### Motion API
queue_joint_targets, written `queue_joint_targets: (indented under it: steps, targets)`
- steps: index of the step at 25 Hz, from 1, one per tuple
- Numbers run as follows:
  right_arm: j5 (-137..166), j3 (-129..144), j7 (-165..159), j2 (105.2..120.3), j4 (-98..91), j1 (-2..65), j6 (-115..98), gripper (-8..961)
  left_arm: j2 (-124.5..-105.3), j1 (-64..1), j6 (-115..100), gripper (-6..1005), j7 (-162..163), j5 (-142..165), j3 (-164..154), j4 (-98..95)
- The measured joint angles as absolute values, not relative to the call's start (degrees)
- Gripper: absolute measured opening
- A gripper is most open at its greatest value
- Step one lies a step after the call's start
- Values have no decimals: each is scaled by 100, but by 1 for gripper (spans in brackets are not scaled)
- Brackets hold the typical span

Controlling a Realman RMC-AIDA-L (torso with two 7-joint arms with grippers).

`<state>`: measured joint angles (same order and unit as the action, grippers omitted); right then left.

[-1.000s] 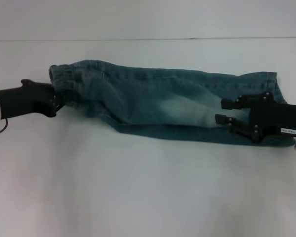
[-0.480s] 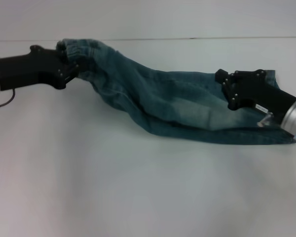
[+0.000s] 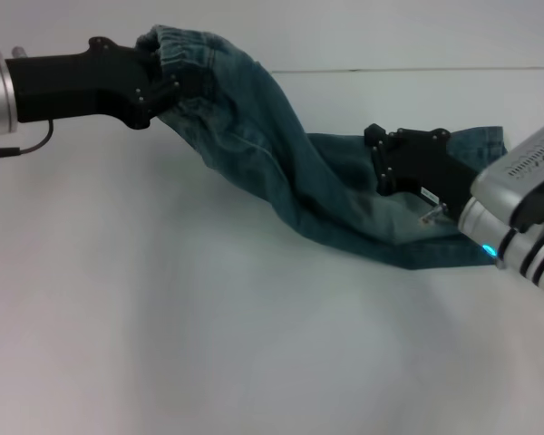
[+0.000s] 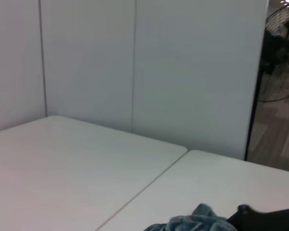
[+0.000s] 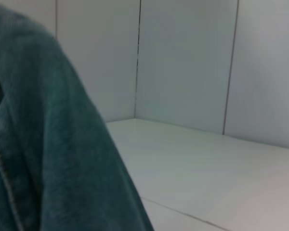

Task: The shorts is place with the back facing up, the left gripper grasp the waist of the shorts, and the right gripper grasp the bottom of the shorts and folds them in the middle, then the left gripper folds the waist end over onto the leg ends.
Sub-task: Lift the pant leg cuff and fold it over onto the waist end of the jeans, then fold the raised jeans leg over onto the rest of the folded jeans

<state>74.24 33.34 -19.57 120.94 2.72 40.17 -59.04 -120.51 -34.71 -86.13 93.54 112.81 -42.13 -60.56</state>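
Observation:
The robot's right gripper is hovering over the leg ends (image 3: 449, 248), where the waist has to come down, so it should move clear of the shorts before the left gripper folds them.
The blue denim shorts (image 3: 254, 159), folded lengthwise, hang in a slope from upper left down to the white table (image 3: 208, 344). My left gripper (image 3: 163, 89) is raised at the upper left, shut on the waist of the shorts (image 3: 186, 45), whose ruffled band bunches over its fingers. The leg ends (image 3: 488, 143) lie flat on the table at the right. My right gripper (image 3: 378, 161) hovers over the bottom part of the shorts, fingers shut. Denim (image 4: 192, 222) peeks into the left wrist view. A denim fold (image 5: 43, 154) fills much of the right wrist view.
A seam line (image 3: 417, 70) runs across the table's far side, with a pale wall (image 4: 135, 62) behind it. A fan (image 4: 282, 53) stands off the table on the floor beyond. Bare tabletop stretches in front of the shorts.
My left gripper has lifted the waist up and carried it rightward, raising the shorts into a slope. My right arm has dipped slightly and swung left over the leg part.

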Motion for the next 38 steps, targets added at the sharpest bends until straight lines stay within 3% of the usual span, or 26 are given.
queue_joint_targets:
  steps: [13, 22, 29, 38]
  targets:
    - [7679, 3241, -1671, 12153, 1208, 4924, -5382, -1, -12026, -3767, -8785, 102, 9376, 11214, -4252, -6065]
    - [9581, 1908, -1696, 12156, 1827, 5278, -4951, 0, -12023, -3860, -8790, 102, 9378, 11245, -4276, -6064]
    - [10836, 880, -1706, 12140, 1861, 5108, -4657, 0, -12035, -3843, -8764, 102, 9353, 11255, -4343, -6016]
    - [10863, 269, -1729, 12047, 1271, 4397, -5233, 0, -12147, -3723, -8731, 102, 9288, 11267, -4491, -5956]
